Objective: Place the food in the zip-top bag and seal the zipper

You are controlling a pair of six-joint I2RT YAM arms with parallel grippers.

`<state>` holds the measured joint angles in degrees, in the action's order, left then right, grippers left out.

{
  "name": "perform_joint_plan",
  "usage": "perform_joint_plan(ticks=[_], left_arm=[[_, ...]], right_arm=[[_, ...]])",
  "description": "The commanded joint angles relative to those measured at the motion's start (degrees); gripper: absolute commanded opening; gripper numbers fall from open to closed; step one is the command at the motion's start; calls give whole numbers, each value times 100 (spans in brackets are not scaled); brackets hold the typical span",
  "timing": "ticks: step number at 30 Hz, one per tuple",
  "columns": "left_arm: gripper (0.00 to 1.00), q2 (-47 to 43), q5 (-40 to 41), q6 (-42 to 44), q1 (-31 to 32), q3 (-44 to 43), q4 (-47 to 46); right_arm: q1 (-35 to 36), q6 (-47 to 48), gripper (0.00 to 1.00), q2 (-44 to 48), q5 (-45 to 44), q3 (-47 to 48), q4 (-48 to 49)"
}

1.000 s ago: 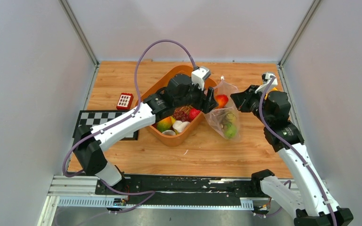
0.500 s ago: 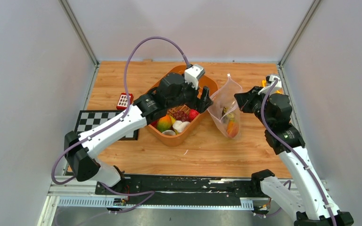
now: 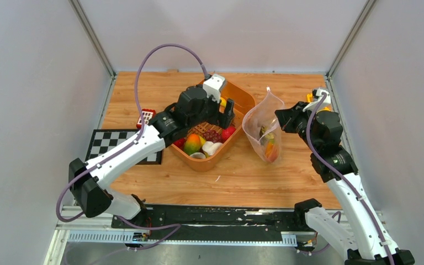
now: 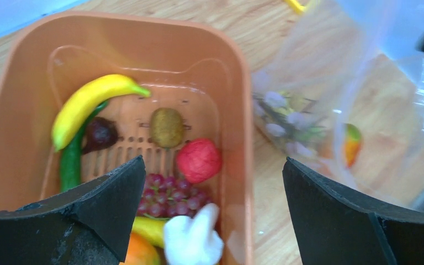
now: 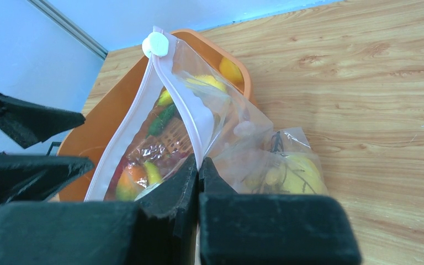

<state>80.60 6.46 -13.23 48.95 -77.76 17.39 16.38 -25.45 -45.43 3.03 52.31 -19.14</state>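
My left gripper goes on down toward the banana's yellow end (image 4: pixel 62 134) before the fingers close on it, because the banana (image 4: pixel 90 100) lies clear on top of the green pepper.
The clear zip-top bag (image 3: pixel 261 130) hangs upright just right of the orange basket (image 3: pixel 242 98), its mouth open. My right gripper (image 3: pixel 283 117) is shut on the bag's mouth edge, pinching the pale zipper strip (image 5: pixel 185 118) between its fingers (image 5: pixel 197 163). A red-orange mango (image 4: pixel 351 144), a yellow lemon (image 5: pixel 298 172) and green pieces lie in the bag. My left gripper (image 3: pixel 224 112) is open and empty above the basket (image 4: pixel 212 182). The basket holds a banana (image 4: pixel 91 102), a kiwi (image 4: pixel 167 127), a red fruit (image 4: pixel 199 160), grapes (image 4: pixel 165 196) and a white mushroom (image 4: pixel 193 237).
A small red keypad-like object (image 3: pixel 146 117) and a checkerboard (image 3: pixel 107 144) lie left of the basket. A yellow-orange item (image 3: pixel 311 98) sits at the back right by the wall. Grey walls close in on the left, right and back.
My left gripper has let a red-orange fruit fall into the bag and drawn back left over the basket. My right gripper has held the bag at the same height.
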Motion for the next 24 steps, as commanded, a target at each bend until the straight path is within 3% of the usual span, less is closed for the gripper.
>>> perform_joint_plan(ticks=[1, 14, 24], left_arm=[[100, 139, -117, 72, -692, 129, 2], [97, 2036, -1114, 1253, -1994, -726, 82], [95, 2978, -323, 1294, -2128, -1060, -623]], right_arm=[[3, 18, 0, 50, -5, 20, 241], [5, 9, 0, 32, 117, 50, 226], [5, 12, 0, 69, 170, 56, 187]])
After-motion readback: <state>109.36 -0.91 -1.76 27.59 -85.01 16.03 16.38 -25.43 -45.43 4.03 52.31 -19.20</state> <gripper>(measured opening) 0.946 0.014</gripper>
